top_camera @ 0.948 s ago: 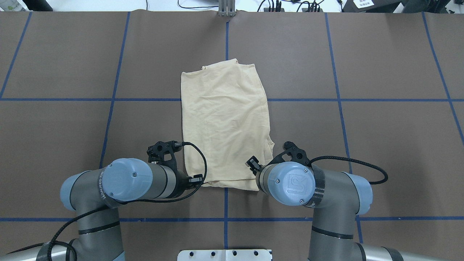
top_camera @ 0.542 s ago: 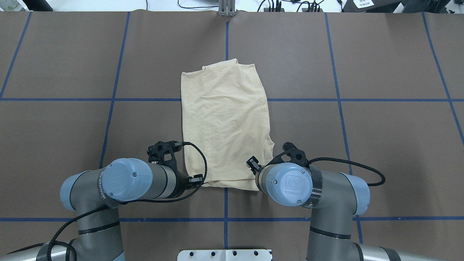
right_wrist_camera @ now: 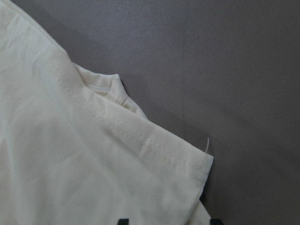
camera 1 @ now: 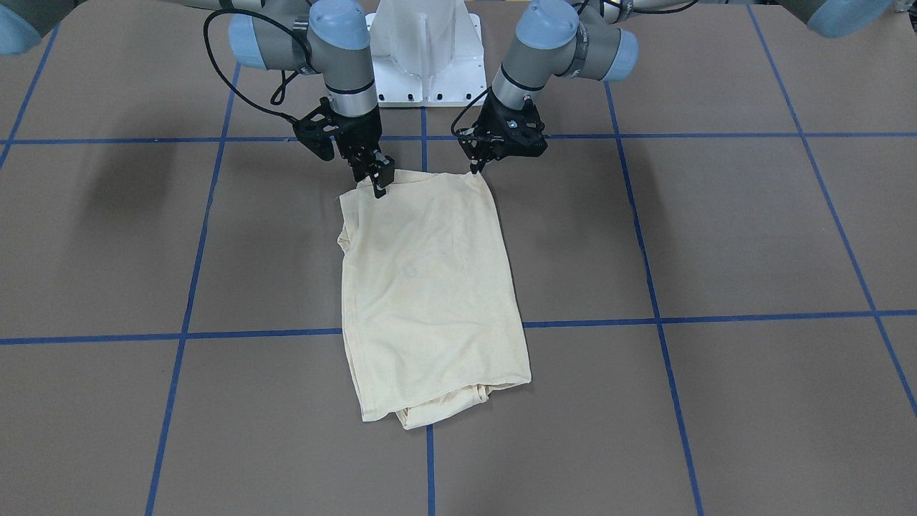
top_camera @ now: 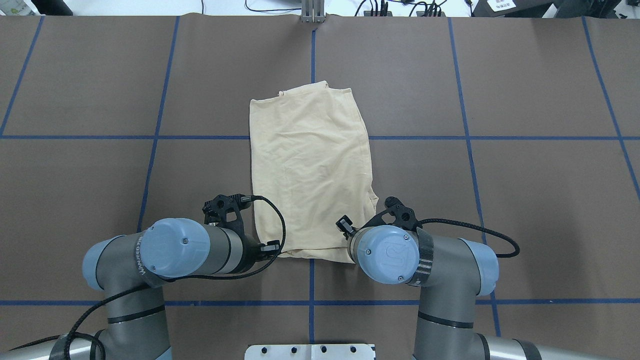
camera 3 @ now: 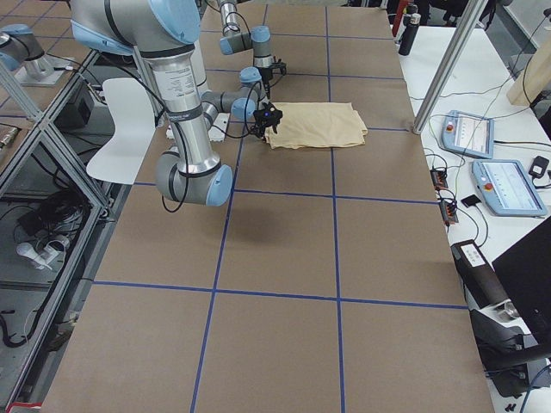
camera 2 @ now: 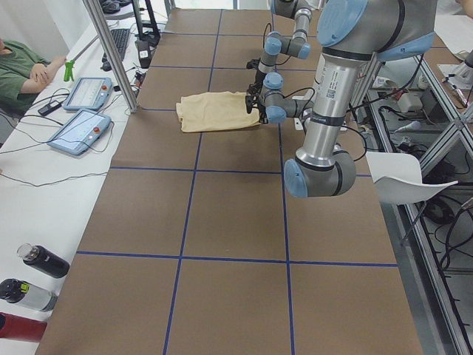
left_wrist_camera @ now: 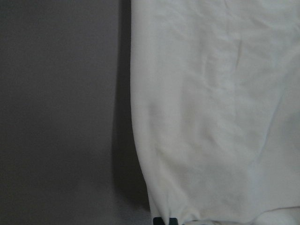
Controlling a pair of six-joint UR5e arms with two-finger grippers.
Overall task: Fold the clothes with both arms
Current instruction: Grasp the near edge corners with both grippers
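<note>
My gripper will fold the T-shirt's near end over, and a crooked flap (camera 1: 443, 407) will still stick out because it pokes out past the cream T-shirt's far edge (camera 1: 447, 396).
The clothes are one pale cream T-shirt (top_camera: 310, 170) folded into a long rectangle, flat on the brown table (top_camera: 500, 200). Both arms stand at its edge nearest the robot. In the front-facing view my left gripper (camera 1: 476, 169) touches the shirt's (camera 1: 426, 287) corner on that side. In the left wrist view its fingertips (left_wrist_camera: 158, 221) sit close together on the fabric's (left_wrist_camera: 211, 117) corner, shut. My right gripper (camera 1: 380, 185) is at the other near corner. In the right wrist view its dark fingertips (right_wrist_camera: 123, 221) stand apart, open, either side of the hemmed corner (right_wrist_camera: 187, 164).
Blue tape lines (top_camera: 311, 50) divide the table into squares. The white base pedestal (camera 1: 426, 64) stands behind the arms. Beyond the far edge are control tablets (camera 2: 89, 92), a metal post (camera 2: 111, 52), bottles (camera 2: 41, 260) and a seated person (camera 2: 22, 70).
My right arm has shifted left, toward the shirt's near right corner. The left arm and the shirt have not moved.
</note>
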